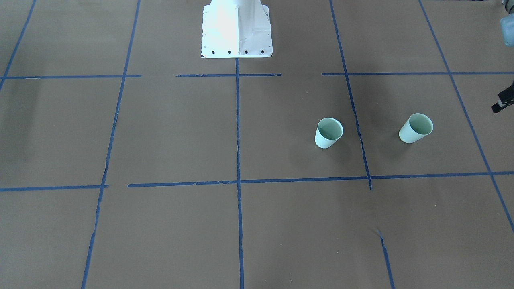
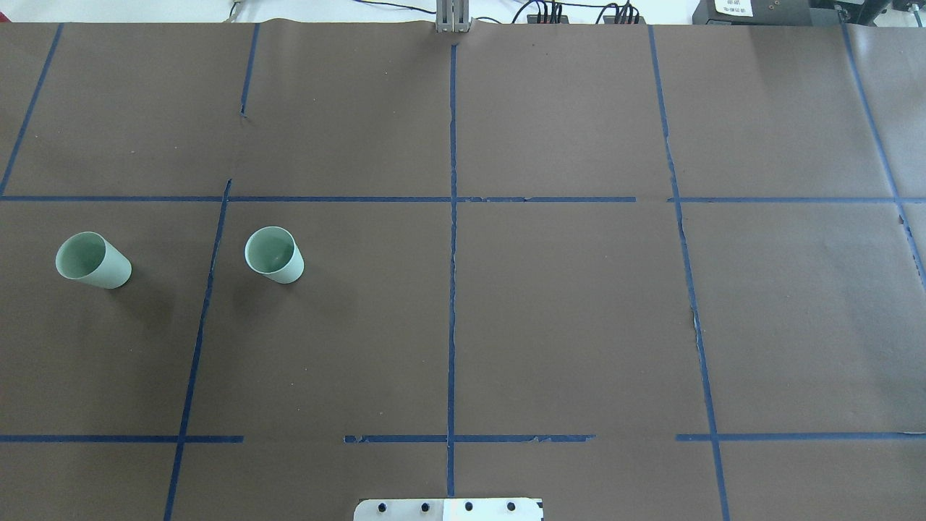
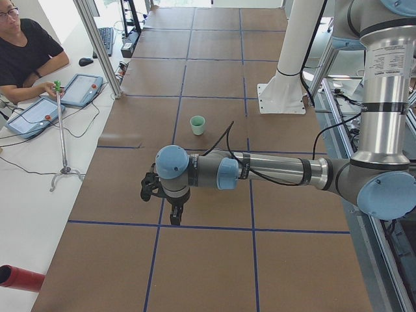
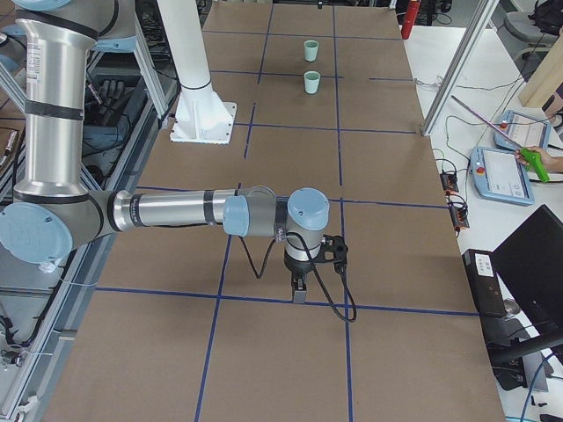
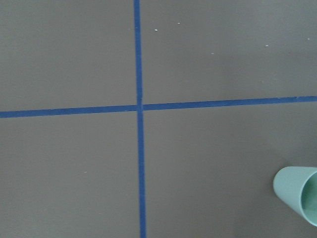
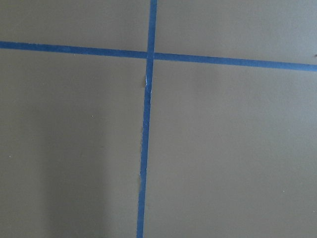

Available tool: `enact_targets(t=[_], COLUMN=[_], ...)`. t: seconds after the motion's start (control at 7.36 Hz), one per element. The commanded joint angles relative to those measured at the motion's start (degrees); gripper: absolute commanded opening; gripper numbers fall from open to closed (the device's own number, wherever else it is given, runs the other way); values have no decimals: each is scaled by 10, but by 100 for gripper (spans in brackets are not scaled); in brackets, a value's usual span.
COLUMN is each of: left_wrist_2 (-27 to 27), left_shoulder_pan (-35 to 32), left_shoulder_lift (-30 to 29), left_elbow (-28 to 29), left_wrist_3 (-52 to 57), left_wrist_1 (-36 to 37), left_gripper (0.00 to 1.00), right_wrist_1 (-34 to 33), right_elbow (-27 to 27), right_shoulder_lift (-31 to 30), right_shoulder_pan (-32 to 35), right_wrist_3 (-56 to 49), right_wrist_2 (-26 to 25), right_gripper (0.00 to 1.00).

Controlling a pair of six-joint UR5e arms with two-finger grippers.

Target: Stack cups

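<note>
Both cups taper toward their bases, so I expect the outer cup [image 1: 415, 128] to sink into the inner cup [image 1: 329, 133] almost to its rim when I lower it.
Two pale mint-green cups stand upright and apart on the brown table, on the robot's left side. The inner cup [image 1: 329, 133] [image 2: 274, 255] [image 3: 197, 125] [image 4: 311, 83] is nearer the table's middle. The outer cup [image 1: 416, 128] [image 2: 94, 260] [image 4: 310, 49] is hidden behind the arm in the exterior left view. One cup's rim [image 5: 298, 196] shows at the left wrist view's lower right edge. My left gripper [image 3: 174, 216] hangs over the table's left end, beyond the cups; I cannot tell if it is open. My right gripper [image 4: 299, 288] hangs over the right end, far from the cups; I cannot tell its state.
The white robot base [image 1: 237, 30] [image 2: 448, 509] stands at the table's near middle edge. Blue tape lines [image 2: 452, 253] grid the brown paper. An operator [image 3: 26, 55] with tablets sits beside the table, with a thin stand [image 3: 62, 130] nearby.
</note>
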Motion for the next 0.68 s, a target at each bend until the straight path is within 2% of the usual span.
enact_targets(t=[0.0, 0.27, 0.54], left_wrist_2=[59, 78, 78], left_shoulder_pan=[109, 159, 165], left_shoulder_lift=[23, 22, 17], left_elbow=[0, 12, 23], left_wrist_3=[-159, -251, -270], left_wrist_1=[-97, -127, -128], left_gripper=[100, 100, 100], right_wrist_1=[0, 0, 0], right_elbow=[0, 0, 0], right_shoulder_lift=[0, 0, 0], right_shoulder_pan=[0, -1, 0], right_wrist_3=[0, 0, 0], right_wrist_2=[-1, -1, 0], right_gripper=[100, 100, 100])
